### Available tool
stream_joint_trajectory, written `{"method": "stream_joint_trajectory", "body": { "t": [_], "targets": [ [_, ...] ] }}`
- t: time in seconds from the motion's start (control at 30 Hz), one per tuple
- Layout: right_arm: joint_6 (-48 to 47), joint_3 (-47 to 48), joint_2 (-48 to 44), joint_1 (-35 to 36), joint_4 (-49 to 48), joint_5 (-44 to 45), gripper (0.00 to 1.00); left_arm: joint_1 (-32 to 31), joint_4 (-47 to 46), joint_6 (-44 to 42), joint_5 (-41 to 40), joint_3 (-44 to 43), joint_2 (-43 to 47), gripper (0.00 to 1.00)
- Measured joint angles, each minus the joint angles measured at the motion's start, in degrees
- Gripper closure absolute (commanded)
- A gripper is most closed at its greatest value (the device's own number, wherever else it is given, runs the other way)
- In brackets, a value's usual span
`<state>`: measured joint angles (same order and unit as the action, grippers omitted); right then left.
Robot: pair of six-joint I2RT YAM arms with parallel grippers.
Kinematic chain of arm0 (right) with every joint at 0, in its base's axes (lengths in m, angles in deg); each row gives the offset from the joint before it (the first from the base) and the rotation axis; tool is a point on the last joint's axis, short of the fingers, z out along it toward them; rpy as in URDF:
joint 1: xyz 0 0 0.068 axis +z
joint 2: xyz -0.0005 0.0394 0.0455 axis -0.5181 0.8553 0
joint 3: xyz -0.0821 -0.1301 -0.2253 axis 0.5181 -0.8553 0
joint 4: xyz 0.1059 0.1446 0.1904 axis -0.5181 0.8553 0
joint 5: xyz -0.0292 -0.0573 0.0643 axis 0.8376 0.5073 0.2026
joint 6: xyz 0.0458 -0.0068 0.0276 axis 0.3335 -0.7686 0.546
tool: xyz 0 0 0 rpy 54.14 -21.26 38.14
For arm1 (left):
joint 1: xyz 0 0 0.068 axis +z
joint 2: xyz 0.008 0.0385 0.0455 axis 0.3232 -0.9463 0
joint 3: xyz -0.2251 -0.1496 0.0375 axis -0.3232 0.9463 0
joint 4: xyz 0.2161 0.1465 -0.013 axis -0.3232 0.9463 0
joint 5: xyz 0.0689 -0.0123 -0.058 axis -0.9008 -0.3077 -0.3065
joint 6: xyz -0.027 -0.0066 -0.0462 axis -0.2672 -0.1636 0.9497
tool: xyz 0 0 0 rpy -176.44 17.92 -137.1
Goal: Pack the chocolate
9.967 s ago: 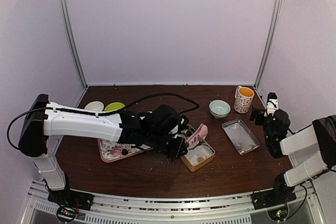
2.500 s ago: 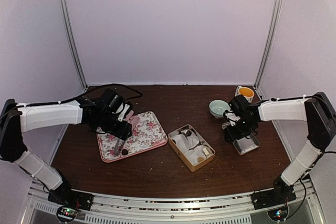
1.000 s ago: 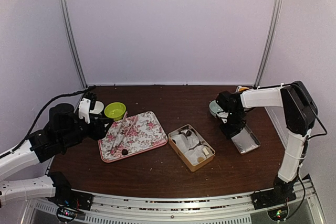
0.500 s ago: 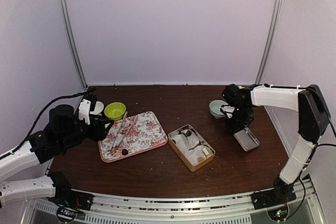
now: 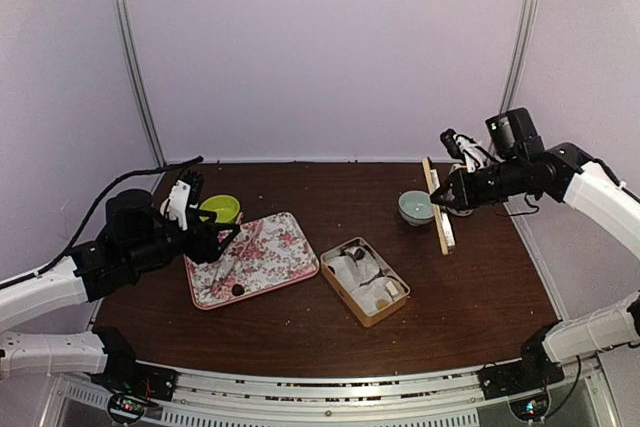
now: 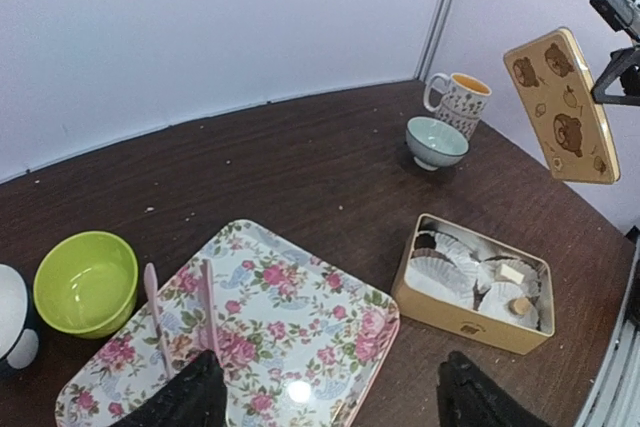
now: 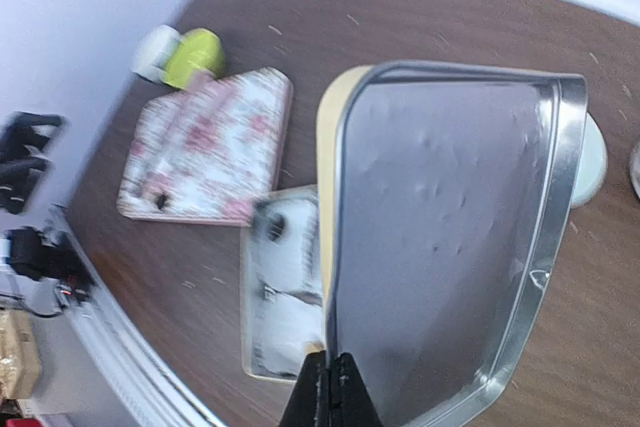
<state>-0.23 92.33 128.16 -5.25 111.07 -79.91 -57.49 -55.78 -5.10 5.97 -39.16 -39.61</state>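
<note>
The lid's far edge (image 6: 531, 110) is clear of the robot's right gripper, so the open left gripper keeps going toward that edge (image 6: 545, 143) and closes there.
One dark chocolate (image 5: 238, 289) lies on the floral tray (image 5: 270, 247) near its front edge. More chocolate, a tan lump (image 6: 520, 304) and a pale piece (image 6: 512, 273), sits in white paper cups inside the open tan tin box (image 5: 365, 280). My right gripper (image 5: 445, 199) is shut on the edge of the tin's lid (image 5: 437, 205), holding it on edge in the air by the pale blue bowl (image 5: 417, 207). The lid's silver inside (image 7: 450, 237) fills the right wrist view above the closed tips of the right gripper (image 7: 331, 372). My left gripper (image 6: 325, 397) hangs open and empty over the tray's back left corner.
Pink tongs (image 5: 230, 252) lie on the tray's left part. A green bowl (image 5: 219, 209) and a white bowl (image 6: 15, 317) stand behind the tray. A patterned mug (image 6: 458, 99) stands at the back right. Crumbs dot the dark wooden table (image 5: 300, 332).
The right gripper has lifted the lid off the table and swung it up on edge. The left gripper's jaws have widened and it has edged toward the tray.
</note>
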Motion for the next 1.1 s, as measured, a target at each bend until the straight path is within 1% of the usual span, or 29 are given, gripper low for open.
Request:
{"method": "stream_joint_trajectory", "body": {
  "t": [0.07,0.1,0.13,0.2,0.27,0.4,0.47,0.5,0.57,0.63,0.7,0.87,0.97,1.1],
  "targets": [
    [3.80,-1.31,-3.65,0.17,-8.90,-7.19,1.00,-0.02,-3.26,1.38,2.69,-0.57,-2.08,0.26],
    [6.19,-2.62,-5.55,0.44,-14.97,-10.86,1.00,-0.04,-4.57,2.23,3.93,-0.96,-3.08,0.27],
    [8.83,-3.78,-6.84,0.74,-19.78,-13.33,1.00,-0.04,-5.86,3.15,5.20,-1.44,-3.98,0.28],
    [14.71,-6.62,-8.96,1.73,-33.48,-18.03,1.00,-0.04,-8.48,5.81,8.92,-3.48,-6.49,0.28],
    [20.09,-7.48,-9.09,2.54,-45.29,-21.35,1.00,-0.04,-11.23,9.22,12.90,-6.16,-8.98,0.28],
    [31.76,-5.44,-5.84,4.00,-66.90,-25.86,1.00,-0.11,-19.71,18.14,19.96,-10.45,-11.89,0.28],
    [38.60,-2.99,-2.84,5.20,-78.64,-27.08,1.00,-0.11,-25.68,24.22,22.93,-11.91,-12.96,0.29],
    [41.51,-1.81,-1.38,5.95,-83.52,-27.52,1.00,-0.11,-28.48,26.84,24.00,-12.50,-13.66,0.30],
    [48.11,1.05,2.14,8.00,-94.75,-27.89,1.00,-0.17,-35.23,34.10,26.40,-14.25,-16.02,0.31],
    [52.28,3.15,4.66,10.01,-101.72,-28.15,1.00,-0.52,-42.38,40.74,27.89,-16.00,-19.15,0.29],
    [54.42,5.05,6.51,12.33,-106.05,-28.28,1.00,-0.94,-47.34,45.72,28.44,-16.76,-21.20,0.27],
    [51.56,6.25,7.08,17.07,-105.83,-28.22,1.00,-2.36,-55.76,54.66,28.85,-17.86,-22.91,0.24],
    [49.46,6.45,7.13,18.47,-104.69,-28.13,1.00,-2.89,-60.54,57.92,28.85,-18.69,-22.93,0.23],
    [48.11,7.72,8.15,19.10,-104.21,-28.04,1.00,-3.78,-63.52,59.95,28.89,-19.26,-22.93,0.24]
  ]
}}
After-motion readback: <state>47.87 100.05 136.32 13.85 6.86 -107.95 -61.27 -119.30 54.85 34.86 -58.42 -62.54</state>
